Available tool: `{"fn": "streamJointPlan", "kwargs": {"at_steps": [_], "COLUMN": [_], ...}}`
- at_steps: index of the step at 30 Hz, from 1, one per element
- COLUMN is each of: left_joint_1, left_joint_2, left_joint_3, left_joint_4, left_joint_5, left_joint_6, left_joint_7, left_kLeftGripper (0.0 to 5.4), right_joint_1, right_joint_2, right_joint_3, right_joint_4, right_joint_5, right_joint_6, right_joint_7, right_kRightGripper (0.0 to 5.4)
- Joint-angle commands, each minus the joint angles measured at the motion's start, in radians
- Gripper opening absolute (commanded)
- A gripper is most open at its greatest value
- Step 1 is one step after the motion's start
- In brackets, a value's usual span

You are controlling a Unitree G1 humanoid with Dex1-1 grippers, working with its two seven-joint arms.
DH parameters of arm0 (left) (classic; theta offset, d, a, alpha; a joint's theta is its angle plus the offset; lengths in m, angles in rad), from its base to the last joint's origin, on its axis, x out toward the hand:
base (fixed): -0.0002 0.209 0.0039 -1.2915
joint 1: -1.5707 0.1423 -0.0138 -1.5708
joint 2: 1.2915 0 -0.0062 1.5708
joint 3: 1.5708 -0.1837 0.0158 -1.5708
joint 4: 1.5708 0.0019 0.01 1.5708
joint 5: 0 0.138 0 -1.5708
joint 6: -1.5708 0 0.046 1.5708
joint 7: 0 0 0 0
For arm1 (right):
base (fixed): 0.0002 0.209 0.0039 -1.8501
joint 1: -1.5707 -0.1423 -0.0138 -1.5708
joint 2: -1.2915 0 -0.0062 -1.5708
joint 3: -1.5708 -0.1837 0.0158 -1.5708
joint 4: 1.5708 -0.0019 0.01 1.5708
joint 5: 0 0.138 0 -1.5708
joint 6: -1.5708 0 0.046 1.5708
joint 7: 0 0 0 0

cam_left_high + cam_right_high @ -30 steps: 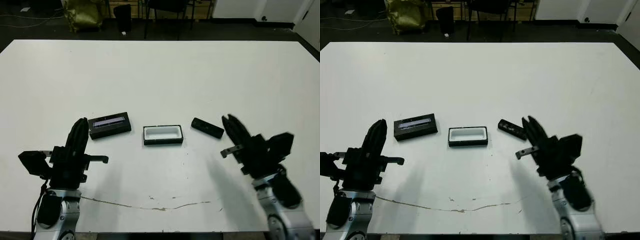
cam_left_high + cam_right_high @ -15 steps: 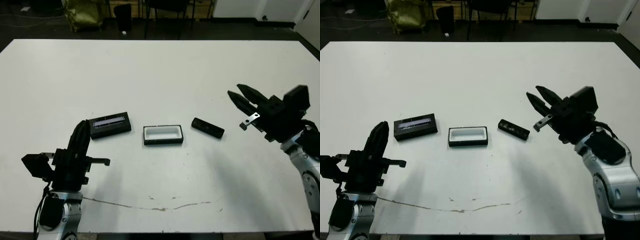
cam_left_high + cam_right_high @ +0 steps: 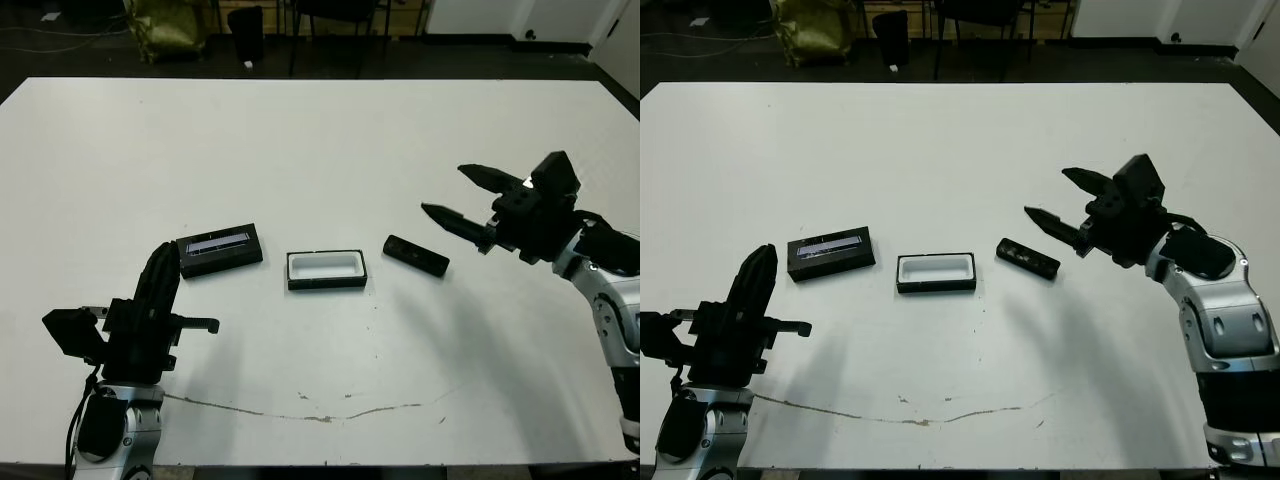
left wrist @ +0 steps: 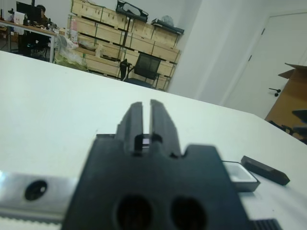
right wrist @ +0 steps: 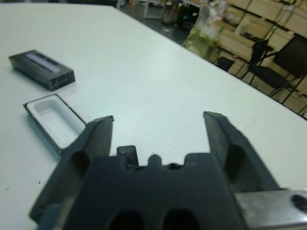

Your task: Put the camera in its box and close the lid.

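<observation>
My gripper will lower the camera (image 3: 416, 256) and the white lining has a long hollow (image 3: 327, 264) shaped much like it, so the camera will settle inside the hollow's rim.
The camera (image 3: 415, 256) is a slim black bar lying flat on the white table, just right of the box (image 3: 326, 270), an open tray with a white lining. Left of the box lies the black lid (image 3: 220, 249), stripe up. My right gripper (image 3: 443, 188) hangs open in the air a little right of and above the camera, fingers pointing toward it and holding nothing. In the right wrist view the camera (image 5: 127, 153) peeks out between the spread fingers. My left gripper (image 3: 162, 250) is shut and empty, near the table's front left, just short of the lid.
A thin dark scratch (image 3: 320, 414) runs along the table near its front edge. Beyond the far edge stand dark chairs (image 3: 245, 30) and a yellow-green bag (image 3: 165, 25). Wooden shelving (image 4: 120, 38) shows in the left wrist view.
My right arm has lifted from the table's front right, swung outward, then brought its open fingers in toward the camera. The left arm, camera, box and lid have stayed put.
</observation>
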Motion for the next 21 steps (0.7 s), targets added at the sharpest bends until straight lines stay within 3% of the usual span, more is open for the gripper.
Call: {"fn": "streamJointPlan", "kwargs": {"at_steps": [1,5,8,21], "left_joint_1": [0.007,0.002,-0.001,0.005], "left_joint_2": [0.013,0.020,0.017,0.012], "left_joint_3": [0.002,0.007,0.006,0.008], "left_joint_4": [-0.006,-0.003,0.000,0.005], "left_joint_5": [-0.003,-0.004,0.003,0.005], "left_joint_6": [0.027,0.027,0.021,0.017], "left_joint_7": [0.002,-0.006,-0.003,-0.001], "left_kLeftGripper": [0.00,0.00,0.00,0.00], "right_joint_1": [-0.022,-0.044,-0.065,-0.120], "right_joint_2": [-0.020,-0.028,-0.030,-0.037], "right_joint_3": [0.023,0.038,0.045,0.073], "right_joint_4": [0.039,0.071,0.118,0.264], "right_joint_5": [-0.029,-0.042,-0.042,-0.083], "right_joint_6": [-0.018,-0.014,-0.033,-0.101], "right_joint_7": [0.035,0.072,0.112,0.210], "right_kRightGripper": [4.67,4.86,5.39,5.39]}}
